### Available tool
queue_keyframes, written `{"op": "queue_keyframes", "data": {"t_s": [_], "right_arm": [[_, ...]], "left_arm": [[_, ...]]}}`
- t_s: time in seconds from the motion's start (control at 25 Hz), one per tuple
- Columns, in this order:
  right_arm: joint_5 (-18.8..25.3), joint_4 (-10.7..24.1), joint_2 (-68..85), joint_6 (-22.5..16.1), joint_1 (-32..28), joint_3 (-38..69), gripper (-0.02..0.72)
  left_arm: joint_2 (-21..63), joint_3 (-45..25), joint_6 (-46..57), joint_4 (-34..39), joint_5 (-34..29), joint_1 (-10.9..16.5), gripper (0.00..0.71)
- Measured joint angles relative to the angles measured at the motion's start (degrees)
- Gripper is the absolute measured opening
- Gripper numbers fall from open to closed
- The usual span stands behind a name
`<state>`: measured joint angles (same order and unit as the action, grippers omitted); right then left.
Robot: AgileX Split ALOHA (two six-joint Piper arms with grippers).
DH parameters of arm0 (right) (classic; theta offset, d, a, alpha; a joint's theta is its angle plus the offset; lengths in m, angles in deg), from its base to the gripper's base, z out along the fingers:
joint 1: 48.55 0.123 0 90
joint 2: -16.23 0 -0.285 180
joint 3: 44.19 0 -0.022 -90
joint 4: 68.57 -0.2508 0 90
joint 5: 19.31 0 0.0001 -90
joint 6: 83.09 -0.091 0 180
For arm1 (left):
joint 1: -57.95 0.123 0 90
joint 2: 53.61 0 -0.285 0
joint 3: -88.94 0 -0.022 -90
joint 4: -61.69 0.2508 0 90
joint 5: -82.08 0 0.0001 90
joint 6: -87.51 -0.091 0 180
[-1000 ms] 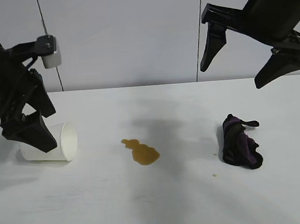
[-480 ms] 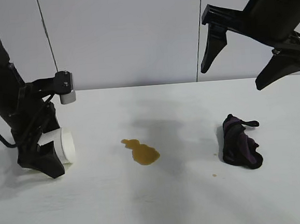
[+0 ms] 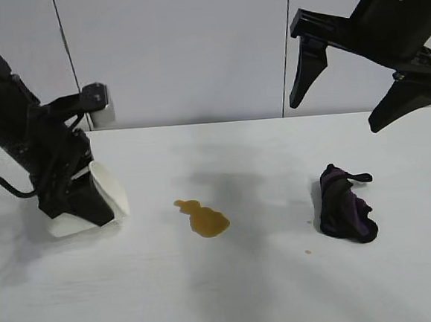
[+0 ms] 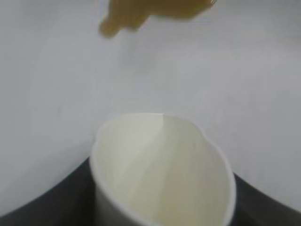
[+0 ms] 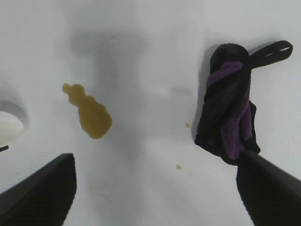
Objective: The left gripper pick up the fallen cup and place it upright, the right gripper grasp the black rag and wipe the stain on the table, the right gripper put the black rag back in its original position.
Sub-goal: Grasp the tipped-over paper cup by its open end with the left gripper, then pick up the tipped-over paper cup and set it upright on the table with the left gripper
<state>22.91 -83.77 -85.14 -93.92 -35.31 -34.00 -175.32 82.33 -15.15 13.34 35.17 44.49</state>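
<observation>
The white cup is tilted in my left gripper with its opening (image 3: 111, 188) toward the amber stain. I should turn the cup upright and set its base (image 3: 69, 225) down flat before I let go.
The white cup (image 3: 110, 190) is tilted in my left gripper (image 3: 81, 205), which is shut on it at the left of the table (image 3: 226, 302). Its mouth faces right and up, and its base is low by the tabletop. In the left wrist view the cup's rim (image 4: 162, 165) looks squeezed between the dark fingers (image 4: 51, 200). The amber stain (image 3: 203, 218) lies mid-table. The black rag (image 3: 344, 204) lies to its right. My right gripper (image 3: 342, 91) hangs open high above the rag; in its wrist view the rag (image 5: 229, 113) and stain (image 5: 91, 115) show beneath it.
Two tiny amber drops (image 5: 187, 125) lie on the table beside the rag. A grey panelled wall (image 3: 184, 51) stands behind the table's far edge.
My left gripper went down around the lying cup, shut on it and has tipped it up, shifting slightly right. The right arm, rag and stain have not moved.
</observation>
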Motion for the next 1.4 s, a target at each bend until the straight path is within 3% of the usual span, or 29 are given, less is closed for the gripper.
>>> {"op": "queue_keyframes", "data": {"t_s": [0.2,0.36,0.48,0.64,1.08,1.16,1.28,1.4], "right_arm": [[0.1,0.0,0.0,0.0,0.0,0.0,0.641],[0.1,0.0,0.0,0.0,0.0,0.0,0.641],[0.1,0.0,0.0,0.0,0.0,0.0,0.641],[0.1,0.0,0.0,0.0,0.0,0.0,0.641],[0.1,0.0,0.0,0.0,0.0,0.0,0.641],[0.1,0.0,0.0,0.0,0.0,0.0,0.641],[0.0,0.0,0.0,0.1,0.0,0.0,0.641],[0.0,0.0,0.0,0.1,0.0,0.0,0.641]], "left_arm": [[0.7,-1.6,-17.6,-20.7,-12.5,6.0,0.37],[0.7,-8.5,-32.6,-35.3,-17.0,10.7,0.37],[-0.3,-14.3,-43.9,-45.6,-18.8,12.3,0.37],[-4.9,-16.7,-51.3,-48.1,-18.8,12.3,0.37],[-13.2,-16.8,-56.5,-49.3,-18.7,11.4,0.38],[-14.0,-16.7,-56.6,-49.4,-18.7,10.7,0.432],[-14.7,-16.5,-56.7,-49.5,-18.6,9.1,0.599],[-14.7,-16.5,-57.2,-49.5,-18.6,8.3,0.668]]}}
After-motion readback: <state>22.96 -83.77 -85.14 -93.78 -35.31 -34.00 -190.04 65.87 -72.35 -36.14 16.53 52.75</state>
